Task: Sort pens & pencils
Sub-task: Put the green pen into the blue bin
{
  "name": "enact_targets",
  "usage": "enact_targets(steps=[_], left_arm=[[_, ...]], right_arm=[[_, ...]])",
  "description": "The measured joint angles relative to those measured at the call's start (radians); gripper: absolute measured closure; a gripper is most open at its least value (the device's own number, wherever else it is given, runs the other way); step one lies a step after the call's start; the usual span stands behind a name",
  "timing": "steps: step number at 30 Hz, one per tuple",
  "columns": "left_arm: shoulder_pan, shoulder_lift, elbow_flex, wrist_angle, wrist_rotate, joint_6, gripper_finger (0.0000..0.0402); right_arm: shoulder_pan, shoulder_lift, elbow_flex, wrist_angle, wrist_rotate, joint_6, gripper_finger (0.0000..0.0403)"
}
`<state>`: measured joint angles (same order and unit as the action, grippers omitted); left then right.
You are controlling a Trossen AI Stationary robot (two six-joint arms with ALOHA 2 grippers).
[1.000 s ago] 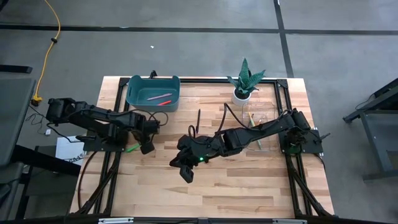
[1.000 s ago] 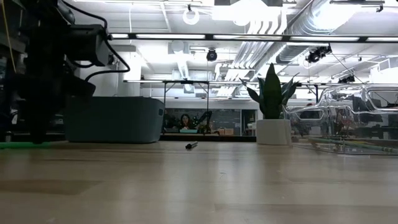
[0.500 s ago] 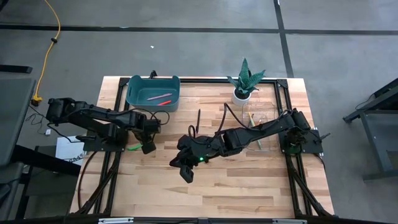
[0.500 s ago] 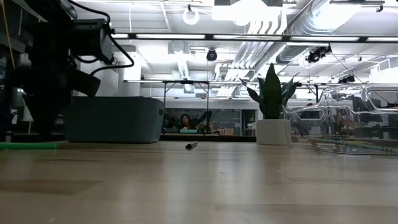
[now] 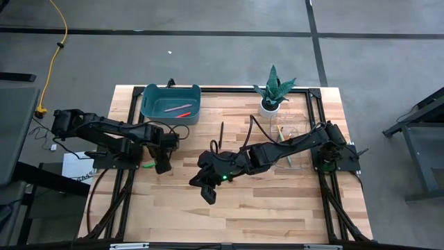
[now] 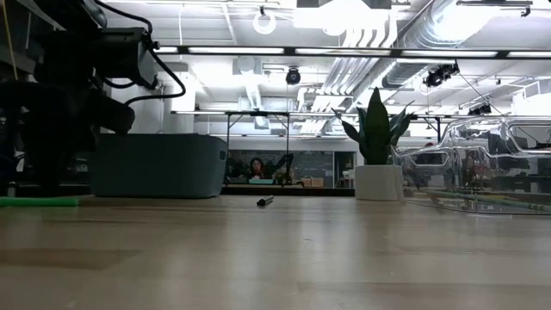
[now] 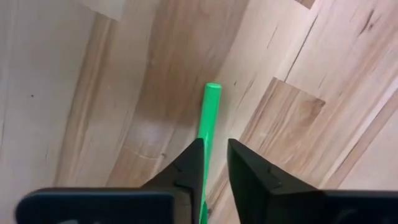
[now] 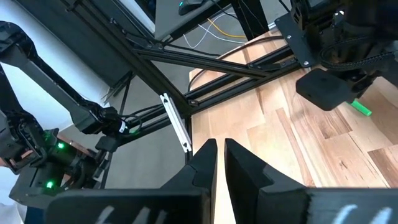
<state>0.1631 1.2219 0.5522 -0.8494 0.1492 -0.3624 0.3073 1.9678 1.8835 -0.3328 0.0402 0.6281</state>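
Observation:
The green pen slants through the gap (image 7: 204,155) near one finger. Next, I center my left gripper's open fingers around the pen's body (image 7: 208,129) and lower them before closing.
A bright green pen (image 7: 209,118) lies flat on the wood near the table's left edge, also visible as the green pen (image 5: 148,165) from above. My left gripper (image 7: 214,152) points straight down over it. Its fingers are a little apart, and the pen runs into the gap close to one finger (image 7: 194,155). My right gripper (image 5: 207,194) hangs shut and empty above the table's middle. A pink pen (image 5: 171,108) and a red-orange pen (image 5: 183,114) lie in the teal bin (image 5: 147,104). A black pen (image 5: 222,130) lies on the table. Pencils (image 5: 281,132) lie in the clear tray (image 5: 300,142). My left gripper comes at the green pen from above, with one finger on either side of the pen's near part (image 7: 204,168). The pen lies flat on the table along the gap. I cannot tell whether either finger touches it.
A potted plant (image 5: 272,94) stands at the far edge, between the bin and the clear tray. The near half of the table is bare wood. A person (image 6: 256,168) shows far back in the room beyond the table.
My left gripper has stayed over the green pen and rolled a little about its downward line. In the low view, more of the pen now shows beside the gripper than a second ago.

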Motion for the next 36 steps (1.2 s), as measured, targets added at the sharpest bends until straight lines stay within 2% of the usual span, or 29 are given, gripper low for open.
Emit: enact_targets(steps=[5, 9, 22, 36], left_arm=[[0.000, 0.000, 0.000, 0.001, 0.009, 0.040, 0.0307], [0.000, 0.000, 0.000, 0.004, -0.007, 0.045, 0.0297], [0.000, 0.000, -0.003, 0.013, -0.037, 0.097, 0.0340], [0.000, 0.000, -0.019, 0.041, -0.027, 0.097, 0.0341]], right_arm=[[0.000, 0.000, 0.000, 0.000, 0.000, 0.000, 0.0381], [0.000, 0.000, 0.000, 0.000, 0.000, 0.000, 0.0381], [-0.007, 0.000, 0.000, 0.000, 0.000, -0.005, 0.0381], [-0.008, 0.000, 0.000, 0.000, 0.000, -0.008, 0.0381]])
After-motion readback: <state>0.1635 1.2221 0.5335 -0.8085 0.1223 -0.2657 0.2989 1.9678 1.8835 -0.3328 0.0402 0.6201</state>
